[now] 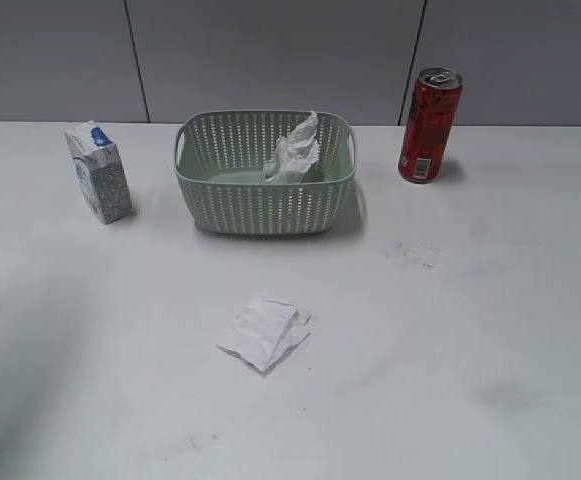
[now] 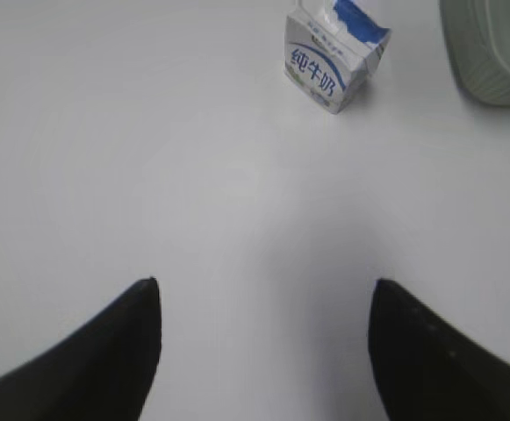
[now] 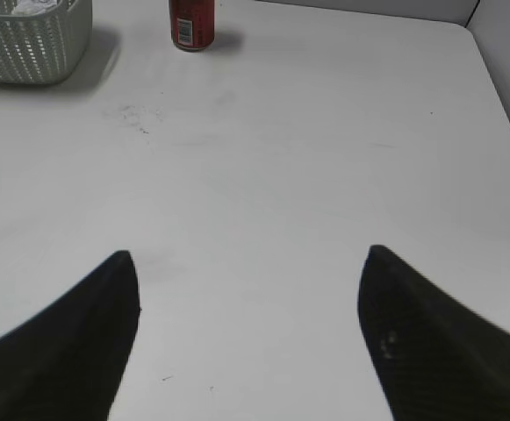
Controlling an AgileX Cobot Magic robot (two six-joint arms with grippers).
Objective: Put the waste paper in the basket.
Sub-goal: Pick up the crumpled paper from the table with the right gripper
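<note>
The waste paper (image 1: 260, 332) is thin and low and has a loosely creased flap (image 1: 295, 330), so it will bunch up into a heap when the robot's gripper pinches it.
The pale green basket (image 1: 265, 200) stands at the middle back of the table. One crumpled white paper wad (image 1: 295, 152) lies inside it, sticking up above the rim. A second, flatter waste paper (image 1: 265, 332) lies on the table in front of the basket. A third wad is not in view. The basket's corner shows in the left wrist view (image 2: 492, 53) and in the right wrist view (image 3: 31, 44). My left gripper (image 2: 263, 289) is open and empty above bare table. My right gripper (image 3: 250, 259) is open and empty above bare table. Neither gripper shows in the exterior view.
A white-and-blue carton (image 1: 98, 172) stands left of the basket; it also shows in the left wrist view (image 2: 332, 54). A red drink can (image 1: 429, 125) stands right of the basket and shows in the right wrist view (image 3: 191, 24). The table's right edge (image 3: 500, 88) meets a wall.
</note>
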